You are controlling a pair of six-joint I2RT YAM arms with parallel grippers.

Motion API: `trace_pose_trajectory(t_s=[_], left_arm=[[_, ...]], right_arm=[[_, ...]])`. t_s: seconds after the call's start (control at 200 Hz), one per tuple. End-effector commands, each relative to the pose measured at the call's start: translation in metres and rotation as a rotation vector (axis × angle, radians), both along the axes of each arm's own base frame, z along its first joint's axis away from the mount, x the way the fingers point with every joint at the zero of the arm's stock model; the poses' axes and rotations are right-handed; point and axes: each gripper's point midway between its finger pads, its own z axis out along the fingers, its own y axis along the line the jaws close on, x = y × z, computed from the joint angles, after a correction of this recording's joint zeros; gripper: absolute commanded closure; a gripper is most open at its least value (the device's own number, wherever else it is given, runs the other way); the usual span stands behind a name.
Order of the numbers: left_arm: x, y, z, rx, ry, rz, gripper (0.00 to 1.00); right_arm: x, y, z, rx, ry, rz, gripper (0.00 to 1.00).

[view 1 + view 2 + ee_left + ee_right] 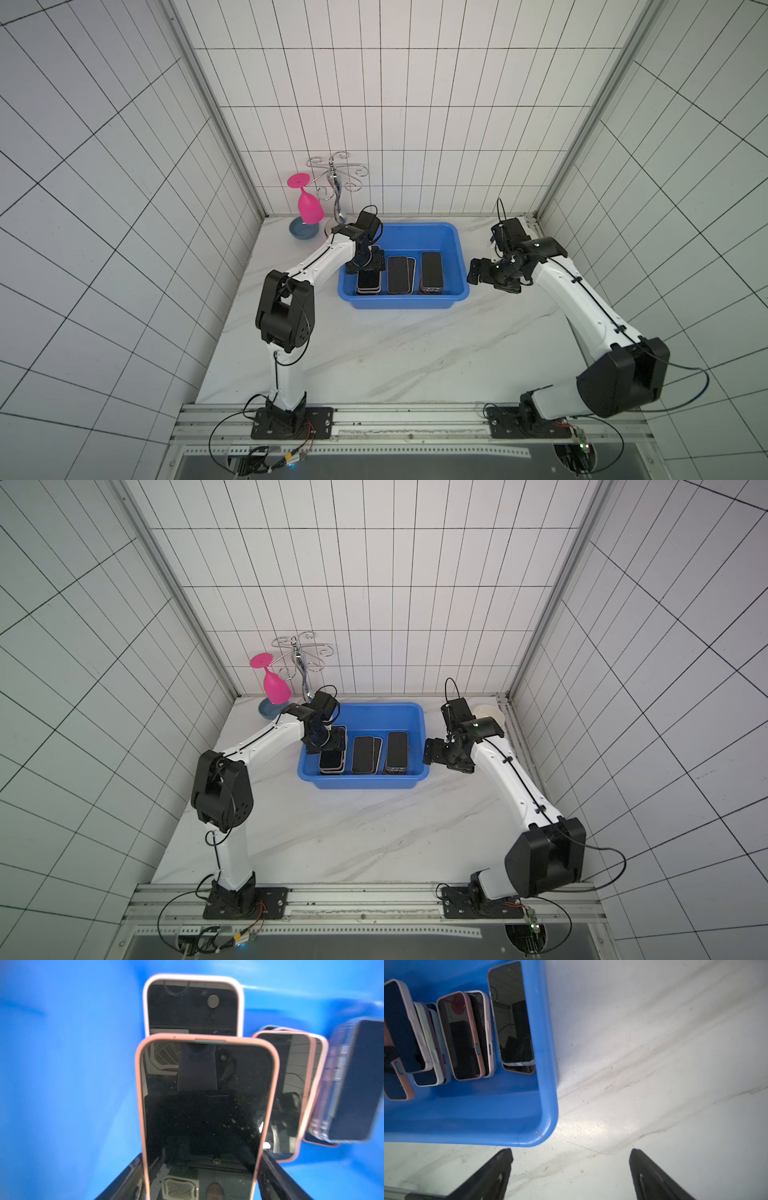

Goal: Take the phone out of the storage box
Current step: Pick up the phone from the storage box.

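Note:
The salmon-pink phone point(206, 1114) is between my left gripper's fingers inside the box, and my right gripper is empty. So my right gripper should take hold of the phone's edge point(274, 1076) and carry the phone out.
The blue storage box point(403, 302) point(361, 782) stands at the back middle of the marble table and holds several dark-screened phones in three piles. My left gripper point(368, 264) point(330, 744) reaches into its left side. In the left wrist view the left gripper point(201, 1155) is shut on the long sides of the top phone point(205, 1105), in a salmon-pink case. Under it lies another phone point(193, 1005) in a pale pink case. My right gripper point(473, 272) point(571, 1151) hangs open just outside the box's right wall point(548, 1043), over bare table.
A chrome rack point(337, 174) with a pink goblet point(309, 205) hung upside down stands at the back left, over a grey-blue dish point(303, 229). A white bowl point(490, 715) sits at the back right behind my right arm. Tiled walls close in three sides.

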Motion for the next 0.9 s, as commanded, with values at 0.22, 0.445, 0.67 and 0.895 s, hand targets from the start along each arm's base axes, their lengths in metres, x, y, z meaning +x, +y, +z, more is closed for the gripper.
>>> trace_pose_trajectory(t_s=[0.22,0.445,0.67,0.895], left_arm=[[-0.010,-0.019,0.060,-0.093,-0.087,-0.111,0.64],[-0.035,-0.053,0.082,-0.184,-0.090,-0.212,0.66],[-0.046,-0.067,0.087,-0.228,-0.078,-0.244,0.68],[-0.050,-0.075,0.090,-0.246,-0.080,-0.262,0.69]], right_arm=[[0.050,0.050,0.034,0.222,-0.012,0.051,0.08],[0.091,0.134,0.063,0.664,0.081,0.141,0.11],[0.089,0.185,0.052,0.675,0.159,0.227,0.19],[0.073,0.209,0.031,0.675,0.223,0.281,0.24]])
